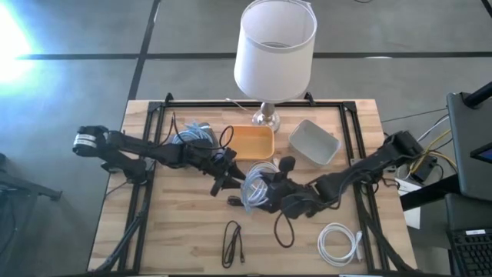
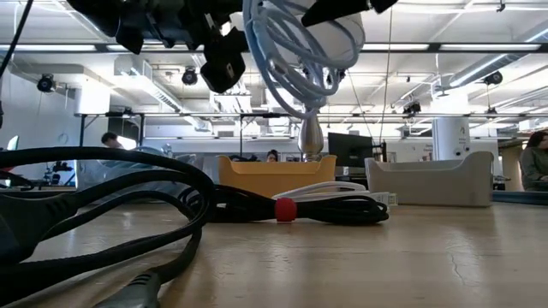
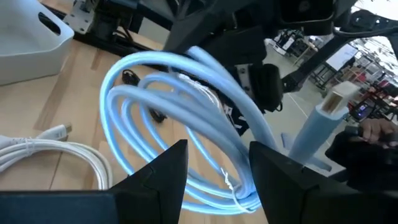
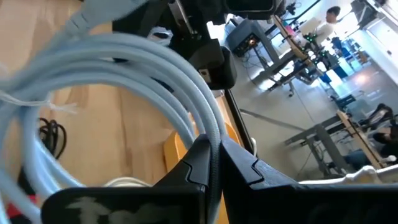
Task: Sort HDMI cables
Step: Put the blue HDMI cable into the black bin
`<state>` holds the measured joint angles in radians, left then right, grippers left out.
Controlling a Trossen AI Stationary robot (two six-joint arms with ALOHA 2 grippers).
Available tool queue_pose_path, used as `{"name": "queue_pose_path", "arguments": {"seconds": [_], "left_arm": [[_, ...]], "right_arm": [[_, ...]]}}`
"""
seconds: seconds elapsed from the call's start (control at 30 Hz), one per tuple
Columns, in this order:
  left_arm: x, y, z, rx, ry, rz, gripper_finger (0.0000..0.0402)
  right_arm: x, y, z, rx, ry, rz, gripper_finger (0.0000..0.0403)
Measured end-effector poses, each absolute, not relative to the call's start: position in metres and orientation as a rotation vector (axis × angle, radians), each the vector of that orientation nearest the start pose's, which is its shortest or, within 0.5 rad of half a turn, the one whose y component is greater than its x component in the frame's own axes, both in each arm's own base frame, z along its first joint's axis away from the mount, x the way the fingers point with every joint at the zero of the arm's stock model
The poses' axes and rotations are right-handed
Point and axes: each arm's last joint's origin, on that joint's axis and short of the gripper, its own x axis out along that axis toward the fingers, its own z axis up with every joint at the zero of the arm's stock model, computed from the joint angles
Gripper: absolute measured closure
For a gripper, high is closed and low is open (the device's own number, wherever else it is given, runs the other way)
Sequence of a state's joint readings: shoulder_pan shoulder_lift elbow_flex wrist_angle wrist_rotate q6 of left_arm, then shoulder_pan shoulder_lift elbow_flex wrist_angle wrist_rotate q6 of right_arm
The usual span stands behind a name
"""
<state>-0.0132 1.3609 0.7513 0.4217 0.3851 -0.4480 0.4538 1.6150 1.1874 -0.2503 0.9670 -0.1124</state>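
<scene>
The robot's left gripper should take the raised coil's bundled strands (image 1: 252,187) over from the right gripper, because the other light blue coil (image 1: 195,133) is on the left gripper's side.
A light blue HDMI coil (image 1: 254,191) is up in the air at the table's middle, seen high in the low view (image 2: 295,51). My right gripper (image 1: 274,185) is shut on it (image 4: 214,155). My left gripper (image 1: 228,177) is open, and its fingers stand on either side of the same coil's strands (image 3: 217,171). A second light blue coil (image 1: 192,137) lies at the far left. On the near part of the table lie a black bundle (image 1: 233,243), another black cable (image 1: 285,228) and a white coil (image 1: 338,243). My right gripper pinches a strand of the coil's loop (image 4: 208,134) between its two fingers, which lie across the strand. The coil (image 2: 300,77) is lifted clear of the table and hangs below the gripper. My left gripper has the coil's bundled strands (image 3: 233,186) between its open fingers; I cannot tell whether they touch.
The orange tray (image 1: 252,143) and the grey tray (image 1: 314,143) sit at the far middle, by the lamp's base (image 1: 267,117). A black metal frame (image 1: 154,154) borders the table. A black cable with a red tie (image 2: 284,209) lies low in front of the low camera.
</scene>
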Motion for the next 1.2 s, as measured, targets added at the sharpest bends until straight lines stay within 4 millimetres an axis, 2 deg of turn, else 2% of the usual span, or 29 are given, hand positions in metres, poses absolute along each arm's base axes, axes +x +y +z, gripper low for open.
{"name": "queue_pose_path", "arguments": {"seconds": [0.3,0.67,0.83,0.93,1.03,1.2], "left_arm": [[0.293,-0.015,0.254,-0.482,0.274,-0.363,0.0225],[0.297,-0.014,0.251,-0.526,0.275,-0.341,0.0225],[0.299,-0.014,0.248,-0.531,0.279,-0.335,0.0232],[0.299,-0.014,0.248,-0.534,0.281,-0.333,0.026],[0.3,-0.013,0.248,-0.536,0.282,-0.323,0.0307],[0.299,-0.012,0.244,-0.527,0.292,-0.301,0.0384]], "right_arm": [[0.329,0.129,0.258,-0.599,0.573,-0.464,0.039],[0.341,0.127,0.266,-0.671,0.508,-0.321,0.039],[0.344,0.122,0.265,-0.634,0.509,-0.269,0.039],[0.344,0.122,0.264,-0.626,0.509,-0.272,0.039],[0.344,0.122,0.264,-0.638,0.511,-0.269,0.0388],[0.343,0.123,0.264,-0.627,0.514,-0.265,0.036]]}}
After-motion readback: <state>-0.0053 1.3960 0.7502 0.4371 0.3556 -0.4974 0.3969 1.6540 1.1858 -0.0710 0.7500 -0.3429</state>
